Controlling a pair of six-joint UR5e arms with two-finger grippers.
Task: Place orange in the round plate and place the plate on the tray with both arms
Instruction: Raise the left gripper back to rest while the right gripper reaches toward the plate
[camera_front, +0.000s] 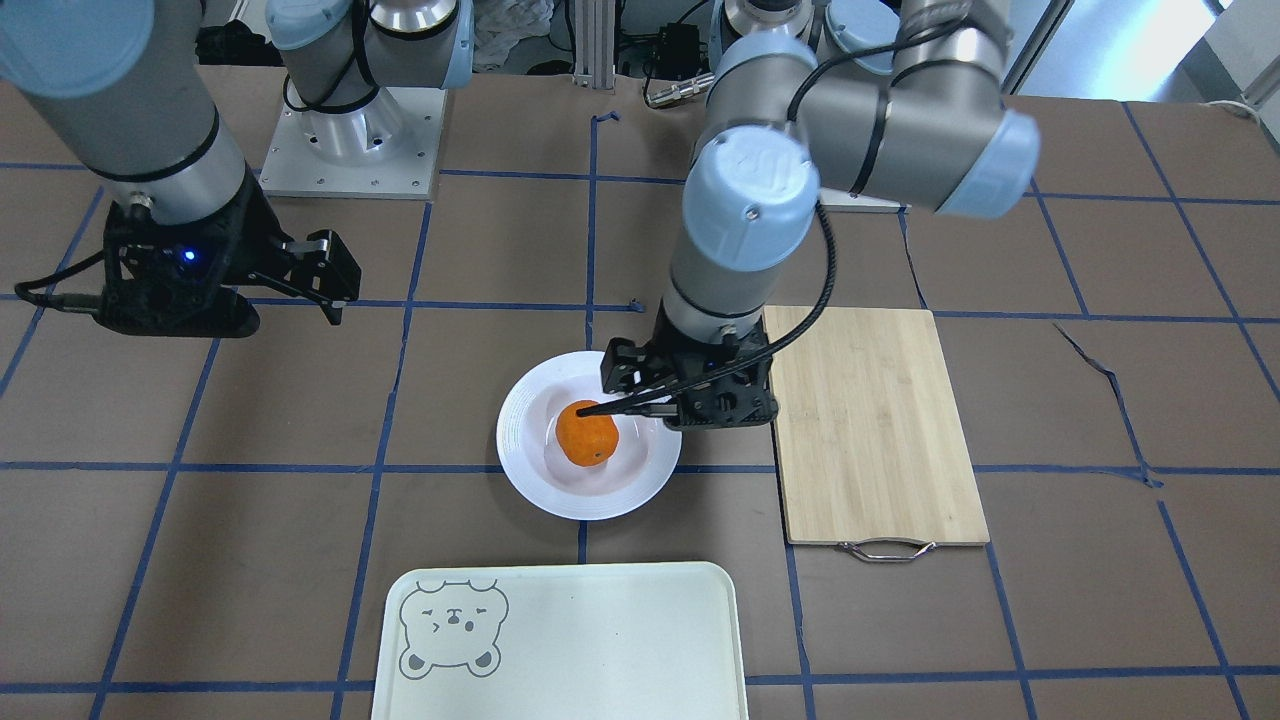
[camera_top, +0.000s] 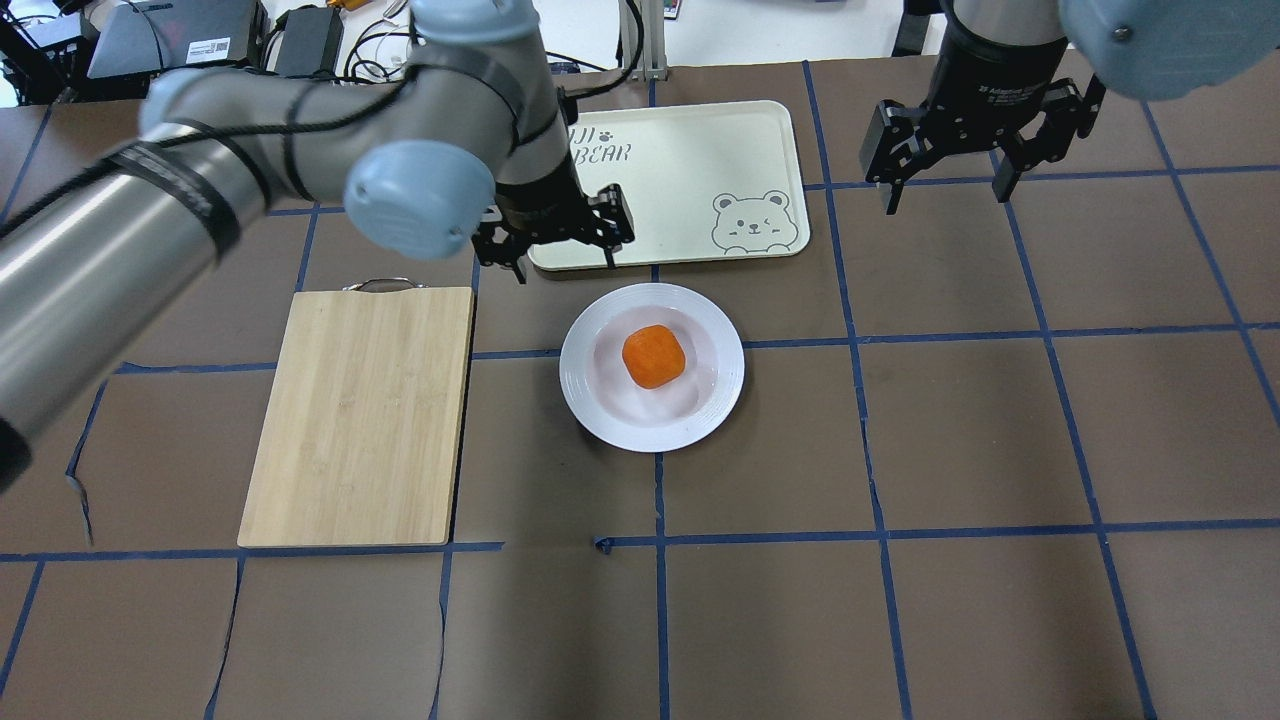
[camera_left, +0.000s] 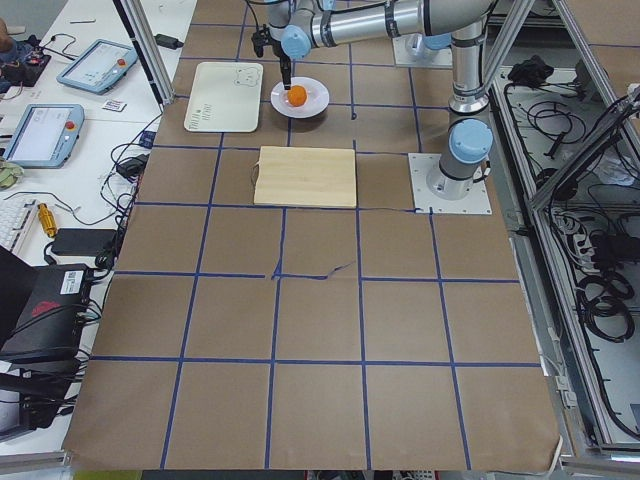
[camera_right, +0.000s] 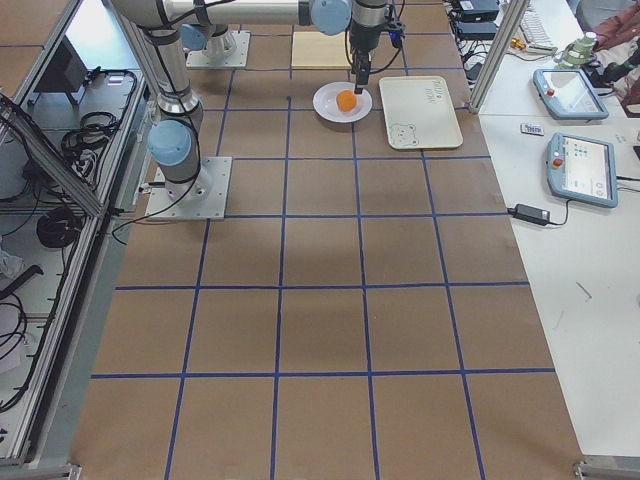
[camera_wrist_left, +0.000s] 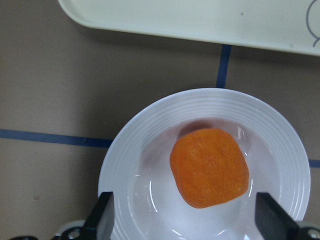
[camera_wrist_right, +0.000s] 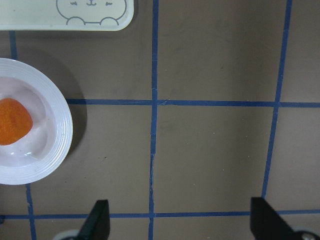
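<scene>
I expect the orange (camera_front: 587, 433) to move toward the plate's opposite rim but stay in when I lift the plate by its edge, because the sunken centre (camera_front: 590, 479) holds the orange loosely.
The orange (camera_front: 587, 433) (camera_top: 653, 356) (camera_wrist_left: 210, 167) lies in the sunken centre of the white round plate (camera_front: 520, 440) (camera_top: 590, 400) (camera_wrist_left: 150, 135) on the table. My left gripper (camera_front: 690, 400) (camera_top: 563, 262) hangs open above the plate's edge nearest the cutting board, holding nothing; its fingertips (camera_wrist_left: 102, 215) stand either side of the orange, clear of it. The cream tray (camera_front: 600, 640) (camera_top: 700, 160) lies just beyond the plate with nothing on it. Off to the plate's other side, my right gripper (camera_top: 945, 195) (camera_wrist_right: 182, 220) hovers open over bare table.
A bamboo cutting board (camera_front: 870, 430) (camera_top: 360, 420) with a metal handle lies beside the plate on my left arm's side. Brown paper with blue tape lines (camera_wrist_right: 154, 102) covers the table. The arm bases (camera_front: 350, 140) stand at the robot's edge.
</scene>
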